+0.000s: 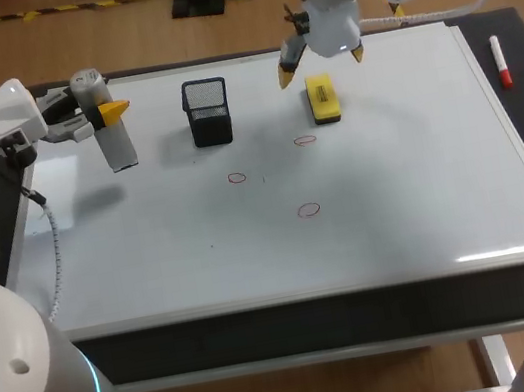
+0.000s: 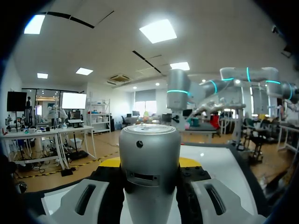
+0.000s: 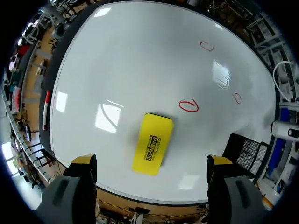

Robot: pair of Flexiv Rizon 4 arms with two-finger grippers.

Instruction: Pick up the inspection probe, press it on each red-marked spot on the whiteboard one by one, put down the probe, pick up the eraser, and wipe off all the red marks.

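Note:
The red circles point(image 1: 236, 177) are just thin lines on a glossy whiteboard point(image 1: 501, 252). So I expect them to wipe off cleanly with the yellow eraser.
The silver cylindrical probe point(image 1: 120, 148) hangs above the whiteboard's point(image 1: 418, 219) left part, with my left gripper point(image 1: 106, 115) shut on its middle. In the left wrist view the probe point(image 2: 149, 158) stands between the fingers and hides most of the yellow tips. The yellow eraser point(image 1: 322, 100) lies flat at the board's back middle. My right gripper point(image 1: 319, 59) hovers just above it, open and holding nothing. From that wrist the eraser point(image 3: 153, 150) lies ahead between the spread fingertips point(image 3: 84, 161). Three red circles point(image 1: 305, 141) point(image 1: 236, 177) point(image 1: 308, 210) mark the board's middle.
A black mesh pen holder point(image 1: 208, 111) stands between the probe and the eraser, and shows beside the right gripper point(image 3: 245, 149). A red marker point(image 1: 500, 61) lies on the dark table right of the board's frame.

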